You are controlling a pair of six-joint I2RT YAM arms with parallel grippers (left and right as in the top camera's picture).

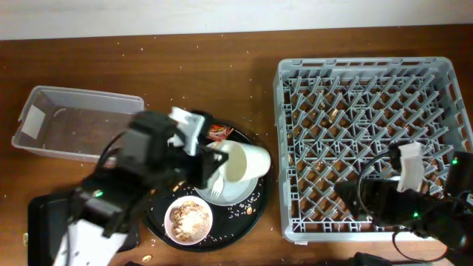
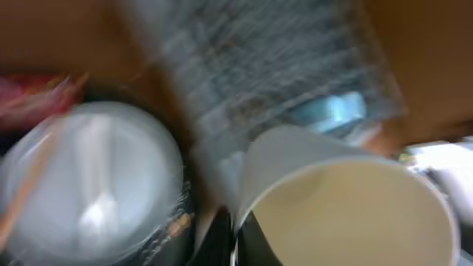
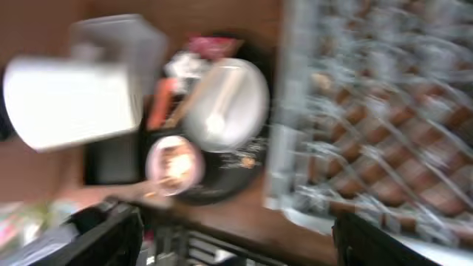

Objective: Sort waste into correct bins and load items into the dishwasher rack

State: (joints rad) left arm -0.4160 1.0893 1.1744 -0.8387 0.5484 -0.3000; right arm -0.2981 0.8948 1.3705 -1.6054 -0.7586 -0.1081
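Observation:
With my left gripper on the white cup's rim point(image 1: 232, 159) and the base facing the grey rack, my right gripper should take the cup's base point(image 1: 265, 162) before loading it.
My left gripper point(image 1: 210, 158) is shut on the rim of a white cup point(image 1: 241, 162), holding it tilted above the pale plate point(image 1: 236, 193) on the round black tray. The left wrist view shows its fingers point(image 2: 235, 238) pinching the cup's wall point(image 2: 347, 210). A white fork point(image 1: 216, 193) lies on the plate. A red wrapper point(image 1: 218, 132) lies at the tray's back. A small bowl of beige scraps point(image 1: 188, 219) stands at the front. My right gripper point(image 1: 349, 196) is open and empty over the front of the grey rack point(image 1: 369, 81); its fingers point(image 3: 236, 236) are spread wide.
The clear tub point(image 1: 74, 122) stands at the back left. The flat black tray point(image 1: 44, 214) lies at the front left, partly under my left arm. The round black tray point(image 1: 247, 222) sits between them and the rack. Crumbs dot the table. Both wrist views are blurred.

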